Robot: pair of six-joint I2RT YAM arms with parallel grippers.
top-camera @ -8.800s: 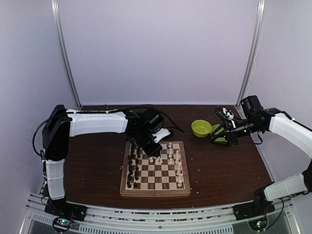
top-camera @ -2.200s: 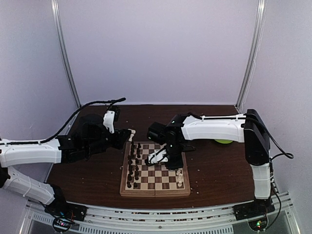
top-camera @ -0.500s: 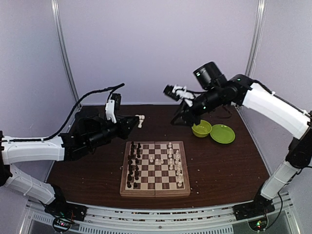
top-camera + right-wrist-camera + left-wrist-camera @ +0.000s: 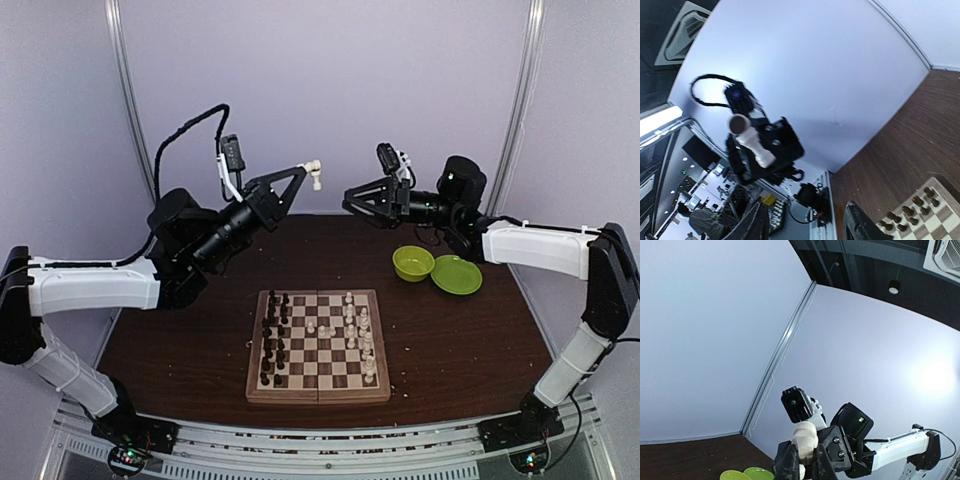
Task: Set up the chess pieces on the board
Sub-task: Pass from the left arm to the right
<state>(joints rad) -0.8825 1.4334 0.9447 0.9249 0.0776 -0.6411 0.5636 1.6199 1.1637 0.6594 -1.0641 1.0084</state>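
I can see the cream chess piece's lower end (image 4: pixel 317 184) hanging free of my left gripper's fingers. I should continue to move my right gripper toward that end and close it around that end.
The board (image 4: pixel 320 392) lies on the table's near middle, with dark chess pieces (image 4: pixel 272 340) in its left columns and cream ones (image 4: pixel 362 335) on its right; a few cream ones (image 4: pixel 322 329) stand mid-board. High above the table's far side, my left gripper (image 4: pixel 306 173) is shut on a cream chess piece (image 4: pixel 314 172) (image 4: pixel 805 436) (image 4: pixel 751 142). My right gripper (image 4: pixel 350 204) (image 4: pixel 807 225) is open and empty, facing that piece from the right with a small gap between them. A corner of the board (image 4: pixel 925 212) shows in the right wrist view.
A green bowl (image 4: pixel 413 263) and a green plate (image 4: pixel 456 275) sit at the back right of the brown table (image 4: pixel 180 340), below my right forearm. Small white crumbs lie near the board's right edge. White walls enclose the back and sides.
My left gripper has risen and swung right with the cream piece. My right gripper has opened wider and come up level with it, now facing it.
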